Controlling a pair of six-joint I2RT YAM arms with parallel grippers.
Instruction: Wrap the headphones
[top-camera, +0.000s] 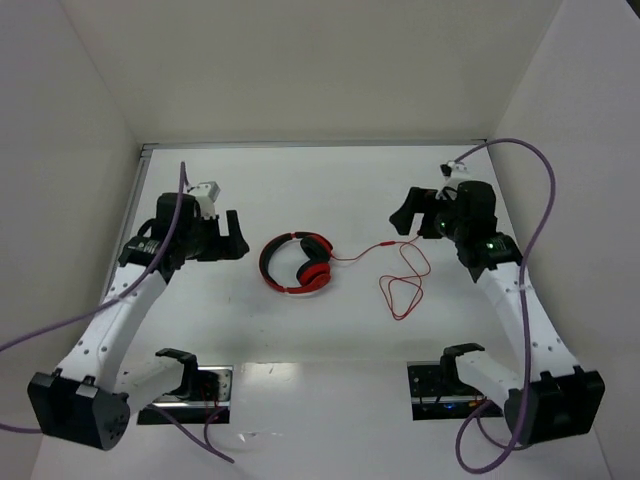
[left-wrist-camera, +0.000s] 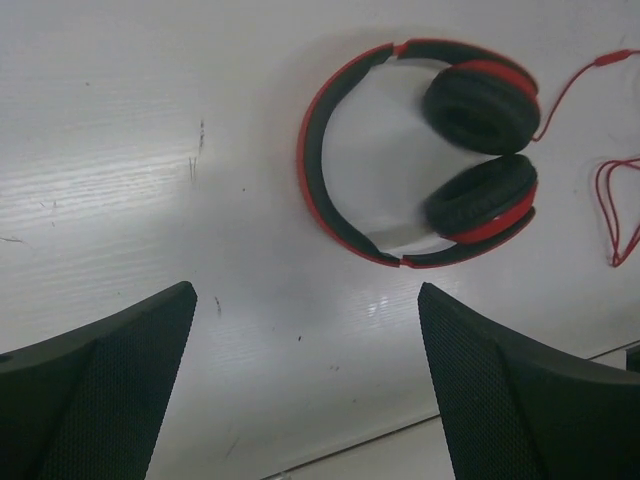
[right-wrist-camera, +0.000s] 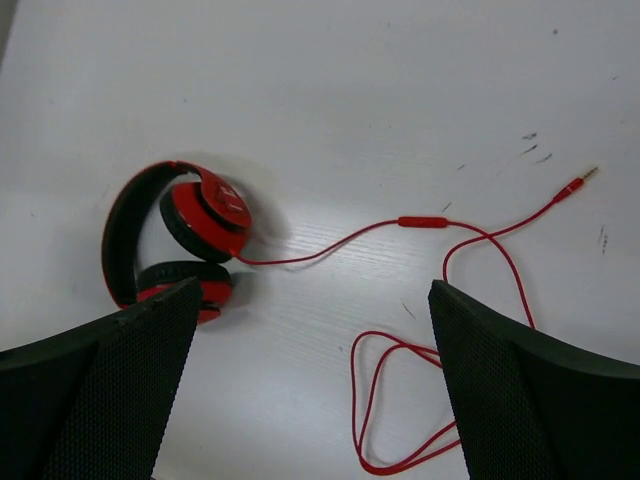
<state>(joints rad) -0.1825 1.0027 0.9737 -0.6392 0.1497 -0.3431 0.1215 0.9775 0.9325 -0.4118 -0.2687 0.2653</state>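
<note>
The headphones (top-camera: 265, 265) lie loose and flat beside the cable, so my right gripper needs to grasp the ear cup (top-camera: 317, 247) where the cable begins before wrapping the cable.
The red and black headphones (top-camera: 298, 263) lie flat in the middle of the white table, ear cups folded inward. Their thin red cable (top-camera: 400, 285) runs right from one cup and lies in loose loops. My left gripper (top-camera: 238, 235) is open and empty, hovering just left of the headphones. My right gripper (top-camera: 402, 213) is open and empty, above the far end of the cable. The left wrist view shows the headphones (left-wrist-camera: 312, 170) beyond my open gripper (left-wrist-camera: 306, 300). The right wrist view shows the headphones (right-wrist-camera: 190, 215), the cable loops (right-wrist-camera: 400, 340), the inline remote (right-wrist-camera: 422, 222) and the plug (right-wrist-camera: 575, 186) around my open gripper (right-wrist-camera: 310, 290).
White walls close in the table on the left, right and back (top-camera: 300, 146). Thick purple robot cables (top-camera: 545, 200) arc over both arms. Two dark rectangular (top-camera: 180, 365) (top-camera: 465, 360) cutouts at the near edge hold the arm bases.
</note>
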